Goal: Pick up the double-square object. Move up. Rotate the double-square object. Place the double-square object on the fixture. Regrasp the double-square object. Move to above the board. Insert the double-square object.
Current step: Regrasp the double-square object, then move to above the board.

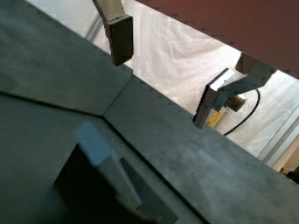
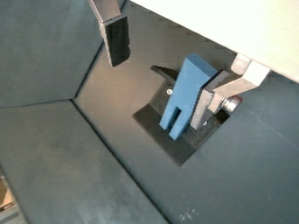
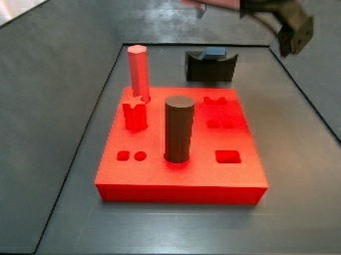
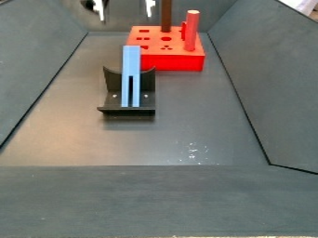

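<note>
My gripper will lift the double-square object (image 3: 214,53), which will come up with its hidden prongs pointing down, because the object's solid blue end peeks over the fixture.
The double-square object (image 4: 130,76), a slim blue bar with a forked end, stands leaning on the fixture (image 4: 126,104) in front of the red board (image 4: 168,51). In a wrist view the bar (image 2: 184,94) rests against the fixture's dark bracket (image 2: 176,131). It also shows in a wrist view (image 1: 111,164). My gripper (image 2: 166,68) is open and empty, above the fixture and apart from the bar. One finger (image 2: 117,39) is off to the side and the other finger (image 2: 218,98) lines up beside the bar. The bar shows behind the board in a side view.
A tall red hexagonal peg (image 3: 139,70) and a thick dark cylinder (image 3: 177,127) stand on the board (image 3: 180,184). The fixture block (image 3: 209,66) sits behind it, and my gripper (image 3: 286,25) hangs above to the right. Sloping dark walls (image 4: 44,84) enclose the floor.
</note>
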Robot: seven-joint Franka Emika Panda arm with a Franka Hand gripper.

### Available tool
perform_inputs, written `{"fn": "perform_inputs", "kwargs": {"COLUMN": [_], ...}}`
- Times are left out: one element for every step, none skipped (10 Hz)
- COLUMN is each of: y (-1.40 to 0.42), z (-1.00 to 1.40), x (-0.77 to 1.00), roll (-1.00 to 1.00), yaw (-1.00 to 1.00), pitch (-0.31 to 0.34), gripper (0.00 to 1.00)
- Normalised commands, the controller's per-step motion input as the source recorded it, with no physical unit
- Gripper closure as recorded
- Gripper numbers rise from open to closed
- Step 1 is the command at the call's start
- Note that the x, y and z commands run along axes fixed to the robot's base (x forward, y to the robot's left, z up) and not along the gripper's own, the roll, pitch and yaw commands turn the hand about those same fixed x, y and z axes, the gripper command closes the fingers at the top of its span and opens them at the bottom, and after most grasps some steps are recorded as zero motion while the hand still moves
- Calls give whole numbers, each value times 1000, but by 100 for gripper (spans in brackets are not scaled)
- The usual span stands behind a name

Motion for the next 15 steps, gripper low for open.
{"fn": "perform_inputs", "kwargs": {"y": [30, 26, 24, 20, 14, 5, 3, -2, 0, 0, 24, 21, 18, 21, 20], "z": [-1000, -1000, -1000, -1000, -902, -627, -523, -319, -173, 0, 1000, 1000, 1000, 1000, 1000], "x": [73, 76, 84, 89, 87, 78, 76, 78, 81, 0, -26, -28, -32, -37, -39], "roll": [71, 71, 71, 67, 65, 64, 67, 68, 69, 0, 267, 248, 218, 154, 115], "yaw": [0, -28, -51, -58, -59, -51, -45, -25, -7, 0, -24, -36, -58, -96, -125], "pitch": [-117, -102, -83, -62, -47, -8, 4, 26, 40, 0, -170, -173, -175, -165, -145], "gripper": [0, 0, 0, 0, 0, 0, 0, 0, 0, 100, 100, 100, 100, 100, 100]}}
